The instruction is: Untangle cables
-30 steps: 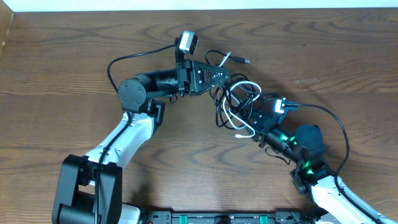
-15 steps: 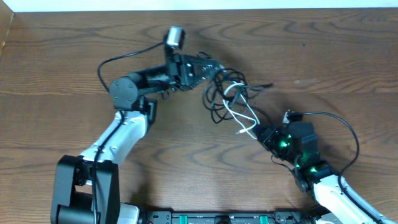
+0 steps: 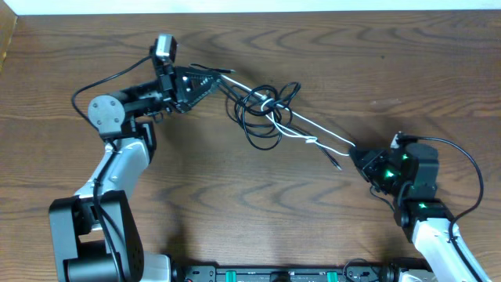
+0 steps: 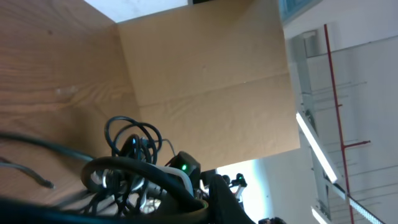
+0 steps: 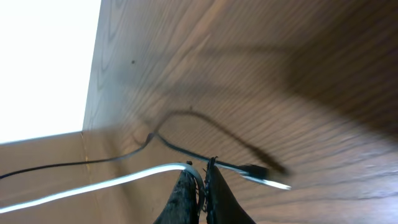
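Note:
My left gripper has the white cable running taut through the black tangle (image 3: pixel 262 116), so it should ease inward and give slack, and my right gripper should let go of the white cable (image 3: pixel 271 104) it holds.
A tangle of thin black cables (image 3: pixel 254 117) hangs knotted round a white cable (image 3: pixel 313 129) over the middle of the wooden table. The white cable runs taut from my left gripper (image 3: pixel 213 78), shut on the cables at the upper left, to my right gripper (image 3: pixel 358 157) at the lower right. In the right wrist view the right gripper (image 5: pixel 203 177) is pinched shut on the white cable (image 5: pixel 112 182). A black cable (image 5: pixel 186 149) passes just behind it and ends in a small plug (image 5: pixel 264 175). The left wrist view shows black cable loops (image 4: pixel 134 134); its own fingertips are dark and blurred.
A loose black plug end (image 3: pixel 337 164) hangs near the right gripper. The table's far edge (image 3: pixel 250 11) runs along the top. A cardboard wall (image 4: pixel 205 74) stands beyond the table. An equipment rail (image 3: pixel 274 274) lies at the near edge between the arm bases.
My left gripper has swung left and my right gripper has pulled back to the lower right. The bundle has stretched out, and the white cable now runs straight between them.

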Available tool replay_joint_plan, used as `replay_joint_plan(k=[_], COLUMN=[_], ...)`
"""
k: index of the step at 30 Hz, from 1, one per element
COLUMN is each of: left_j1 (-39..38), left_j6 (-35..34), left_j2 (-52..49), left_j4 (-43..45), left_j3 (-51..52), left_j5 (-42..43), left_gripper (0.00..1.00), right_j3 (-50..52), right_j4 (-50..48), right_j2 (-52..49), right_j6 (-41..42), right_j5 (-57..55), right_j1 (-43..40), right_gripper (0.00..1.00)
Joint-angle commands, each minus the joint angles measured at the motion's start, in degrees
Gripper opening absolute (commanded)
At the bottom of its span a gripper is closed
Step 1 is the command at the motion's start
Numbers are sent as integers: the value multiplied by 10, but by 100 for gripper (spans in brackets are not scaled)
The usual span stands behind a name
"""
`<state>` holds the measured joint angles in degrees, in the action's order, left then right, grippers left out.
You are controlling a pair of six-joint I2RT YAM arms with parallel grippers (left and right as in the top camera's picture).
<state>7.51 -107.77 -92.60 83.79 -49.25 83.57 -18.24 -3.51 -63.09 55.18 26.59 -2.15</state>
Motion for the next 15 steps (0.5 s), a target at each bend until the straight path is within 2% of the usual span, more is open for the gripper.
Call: replay_joint_plan(k=[1, 5, 7, 9, 11, 15], left_j1=[54, 57, 57, 57, 54, 25], left_j6=[27, 29, 38, 40, 40, 59], left_j2=[17, 16, 16, 16, 16, 16], left_j4=[16, 16, 16, 16, 16, 16], left_j3=[-24, -24, -24, -24, -24, -24], left_j5=[-87, -81, -69, -53, -24, -4], left_gripper=[8, 9, 17, 17, 17, 8], right_j3=[29, 29, 29, 29, 29, 29], right_j4=[38, 58, 64, 65, 56, -2], right_j2=[-17, -17, -17, -17, -17, -17], right_j6=[-24, -26, -26, -26, -27, -80], right_j5=[-129, -129, -124, -109, -23, 122], right_j1=[-68, -97, -103, -103, -103, -102], right_gripper=[1, 1, 1, 1, 1, 2])
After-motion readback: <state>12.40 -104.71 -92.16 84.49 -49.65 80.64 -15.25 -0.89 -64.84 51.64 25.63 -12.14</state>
